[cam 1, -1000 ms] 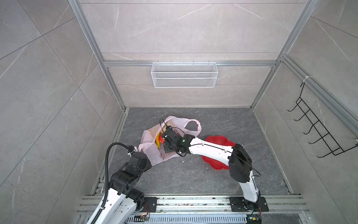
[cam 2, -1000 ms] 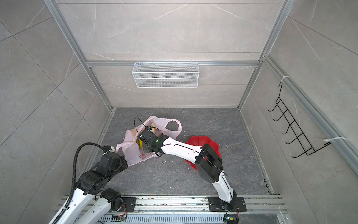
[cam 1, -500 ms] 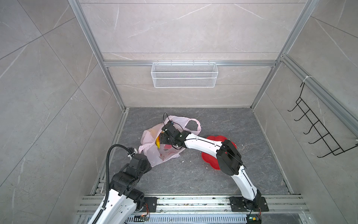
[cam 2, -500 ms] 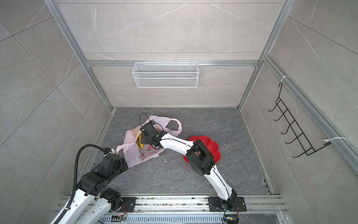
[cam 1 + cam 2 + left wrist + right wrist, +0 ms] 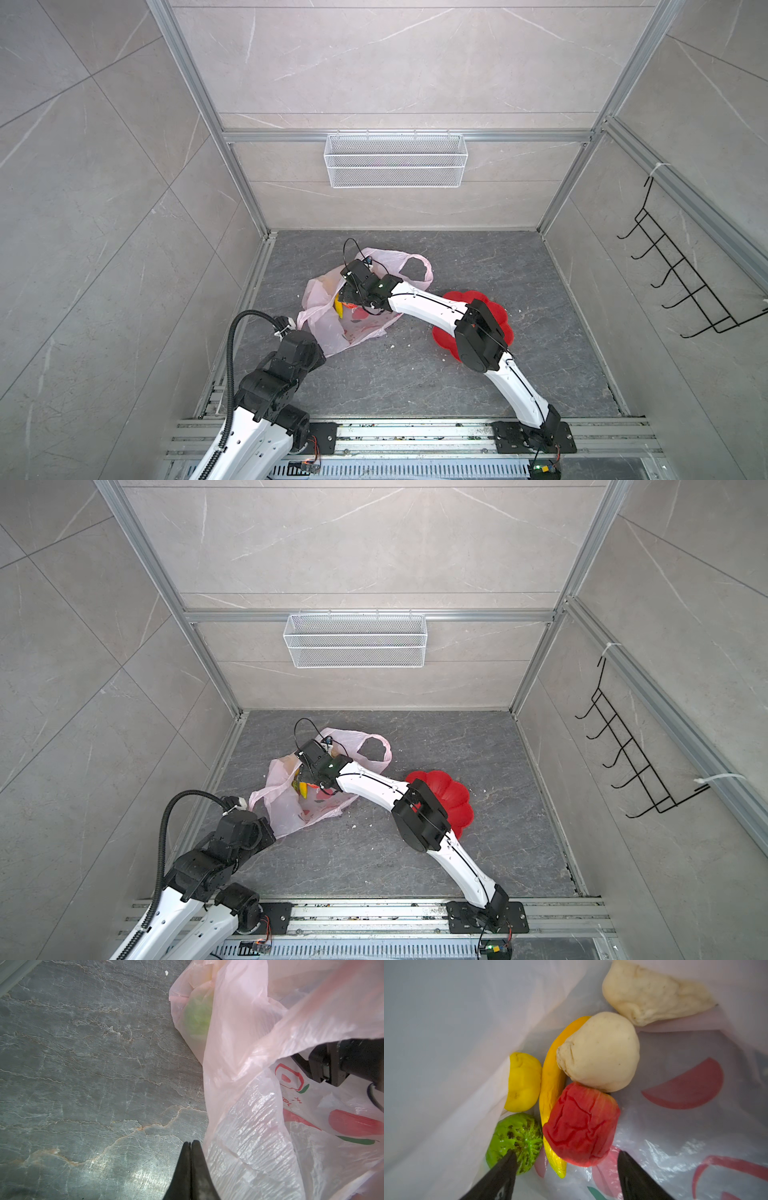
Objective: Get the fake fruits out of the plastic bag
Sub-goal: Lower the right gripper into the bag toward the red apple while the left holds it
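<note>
The red fruit [image 5: 582,1124] is lined up with my right gripper's open fingers. I should reach in next until the fingers are around its sides [image 5: 612,1130], and then close them.
The pale-pink plastic bag [image 5: 332,332] [image 5: 286,812] lies on the floor left of centre. My right gripper [image 5: 566,1159] [image 5: 347,296] reaches into its mouth and stands open. The fake fruits lie heaped inside, just ahead of its fingertips: a red fruit [image 5: 581,1124] sits between the two fingers, with a yellow banana [image 5: 550,1084], a bumpy green ball [image 5: 515,1138], a yellow lumpy fruit [image 5: 523,1082] and two beige pieces [image 5: 600,1053] [image 5: 654,995] around it. My left gripper [image 5: 190,1143] is shut over the floor, right beside the bag's near side [image 5: 259,1126]. Nothing shows between its fingers.
A red flower-shaped dish [image 5: 486,305] [image 5: 453,796] lies right of the bag, partly under my right arm. A white wire basket [image 5: 395,166] hangs on the back wall and a black hook rack [image 5: 681,286] on the right wall. Small white crumbs dot the floor.
My right gripper has pushed deeper into the bag, toward the back left, and its jaws have spread wider. The left arm has barely moved.
</note>
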Controlling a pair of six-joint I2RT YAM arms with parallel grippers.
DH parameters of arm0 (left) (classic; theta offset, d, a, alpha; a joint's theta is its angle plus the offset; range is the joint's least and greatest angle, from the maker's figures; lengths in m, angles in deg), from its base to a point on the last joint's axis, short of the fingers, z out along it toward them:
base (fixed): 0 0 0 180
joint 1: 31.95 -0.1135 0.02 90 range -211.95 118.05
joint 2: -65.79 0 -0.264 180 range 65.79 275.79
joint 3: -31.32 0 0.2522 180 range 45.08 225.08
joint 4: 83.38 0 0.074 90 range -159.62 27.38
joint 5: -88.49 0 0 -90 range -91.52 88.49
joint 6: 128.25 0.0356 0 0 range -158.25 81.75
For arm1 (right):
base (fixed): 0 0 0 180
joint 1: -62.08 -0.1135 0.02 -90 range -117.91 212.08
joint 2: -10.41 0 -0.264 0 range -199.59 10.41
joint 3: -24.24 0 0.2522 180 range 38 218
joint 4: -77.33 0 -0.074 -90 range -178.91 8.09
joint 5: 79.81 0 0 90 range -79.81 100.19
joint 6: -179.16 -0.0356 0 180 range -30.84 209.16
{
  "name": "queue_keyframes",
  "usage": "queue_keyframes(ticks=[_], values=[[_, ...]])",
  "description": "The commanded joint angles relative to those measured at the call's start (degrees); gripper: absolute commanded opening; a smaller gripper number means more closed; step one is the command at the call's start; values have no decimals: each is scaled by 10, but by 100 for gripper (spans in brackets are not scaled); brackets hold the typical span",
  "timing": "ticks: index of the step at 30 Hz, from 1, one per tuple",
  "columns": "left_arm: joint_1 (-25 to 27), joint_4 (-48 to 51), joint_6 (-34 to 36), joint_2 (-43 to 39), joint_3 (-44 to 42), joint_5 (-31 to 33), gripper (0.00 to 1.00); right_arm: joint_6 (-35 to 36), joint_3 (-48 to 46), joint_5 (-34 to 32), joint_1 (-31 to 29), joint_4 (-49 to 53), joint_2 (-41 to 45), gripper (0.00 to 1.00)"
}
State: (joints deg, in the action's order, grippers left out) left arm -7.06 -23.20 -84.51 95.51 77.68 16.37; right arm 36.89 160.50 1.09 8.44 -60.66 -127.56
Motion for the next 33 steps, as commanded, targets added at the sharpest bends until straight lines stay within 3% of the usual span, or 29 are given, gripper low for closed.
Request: queue_keyframes(ticks=[1, 25, 33], values=[[3, -13, 8, -9, -5, -2, 0, -16, 32, -15, 2, 43, -28, 79], [3, -21, 8, -33, -22, -10, 0, -47, 198, -27, 6, 138, -150, 79], [3, -22, 10, -36, -23, -11, 0, -46, 206, -28, 8, 143, -155, 67]])
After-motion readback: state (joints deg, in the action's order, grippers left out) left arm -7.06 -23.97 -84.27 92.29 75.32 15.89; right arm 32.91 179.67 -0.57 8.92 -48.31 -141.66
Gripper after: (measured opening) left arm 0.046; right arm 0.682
